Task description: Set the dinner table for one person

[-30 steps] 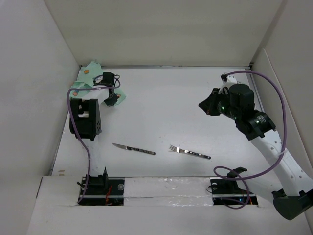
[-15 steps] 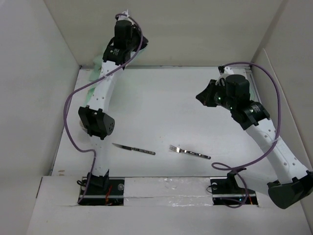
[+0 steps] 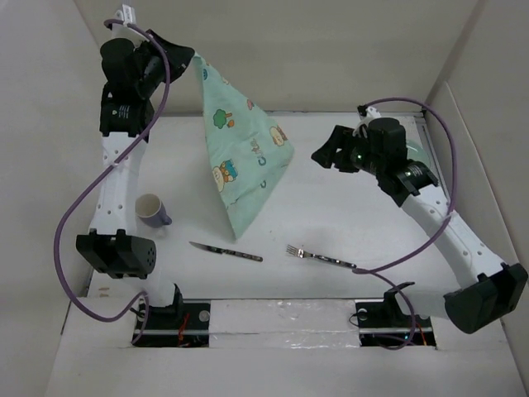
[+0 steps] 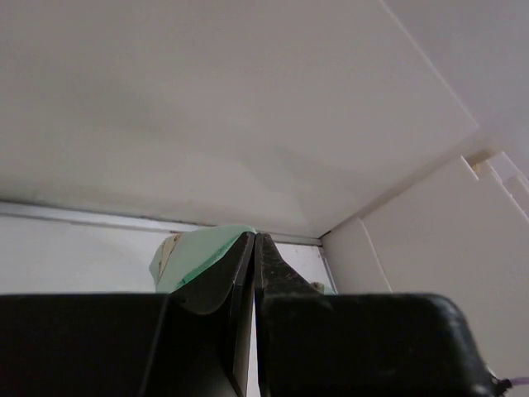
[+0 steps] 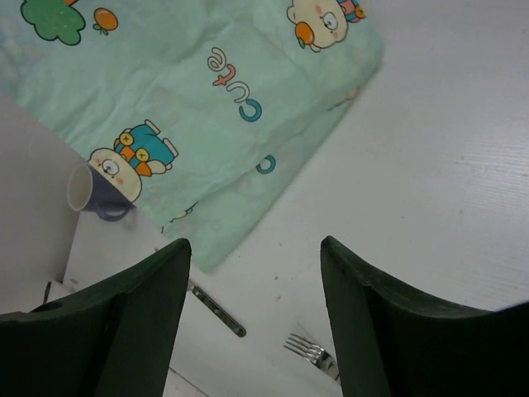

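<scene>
The placemat is hanging from my left gripper by one corner (image 3: 202, 66), so I should let it down and grab its bottom corner (image 3: 236, 231) with my right gripper before I spread it out.
The mint-green cartoon-printed placemat (image 3: 244, 157) hangs by one corner from my left gripper (image 3: 187, 56), which is raised high at the far left and shut on that corner. In the left wrist view the gripper (image 4: 254, 236) is pressed shut, with green cloth (image 4: 198, 255) beside its fingers. The placemat's lower end hangs in the air above the white dinner table (image 3: 347, 215). My right gripper (image 3: 324, 155) hovers just right of the cloth, open and holding nothing. Through its wrist view the gripper (image 5: 254, 245) frames the placemat (image 5: 207, 99) and bare table.
A purple cup (image 3: 151, 210) stands at the left, also visible as the cup (image 5: 89, 190) from the right wrist. A knife (image 3: 226, 251) and a fork (image 3: 320, 257) lie near the front edge. White walls close in the table on three sides.
The left arm has swung up and lifted the placemat out of the far-left corner, so it now hangs spread out. The cup has come into view. The right gripper moved left and opened.
</scene>
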{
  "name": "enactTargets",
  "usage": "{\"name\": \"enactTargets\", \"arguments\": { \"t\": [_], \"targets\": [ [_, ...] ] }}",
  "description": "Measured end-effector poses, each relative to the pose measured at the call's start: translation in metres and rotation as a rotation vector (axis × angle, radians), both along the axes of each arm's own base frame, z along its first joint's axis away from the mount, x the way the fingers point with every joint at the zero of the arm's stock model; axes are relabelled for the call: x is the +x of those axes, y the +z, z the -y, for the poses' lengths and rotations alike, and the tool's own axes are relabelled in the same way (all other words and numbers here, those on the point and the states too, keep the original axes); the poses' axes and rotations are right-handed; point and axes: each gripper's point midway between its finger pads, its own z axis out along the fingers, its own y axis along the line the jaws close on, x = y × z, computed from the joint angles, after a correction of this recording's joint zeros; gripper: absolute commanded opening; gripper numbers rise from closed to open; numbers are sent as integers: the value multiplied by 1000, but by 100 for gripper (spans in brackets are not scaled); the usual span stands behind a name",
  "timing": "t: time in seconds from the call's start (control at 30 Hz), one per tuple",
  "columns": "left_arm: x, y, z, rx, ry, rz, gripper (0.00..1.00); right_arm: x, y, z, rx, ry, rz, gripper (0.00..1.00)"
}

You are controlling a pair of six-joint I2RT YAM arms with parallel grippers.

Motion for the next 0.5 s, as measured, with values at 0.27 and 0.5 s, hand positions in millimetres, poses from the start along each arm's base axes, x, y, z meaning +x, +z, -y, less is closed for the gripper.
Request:
{"name": "enactTargets", "arguments": {
  "t": [0.27,0.5],
  "targets": [
    [16,-74,-73,-12,168,-138,0,-7,-94,-57,-62,129,-194,80],
    [29,-145,-68,-14,138,-273,0,8,-196,-111,-230,152,-370,85]
  ]
}}
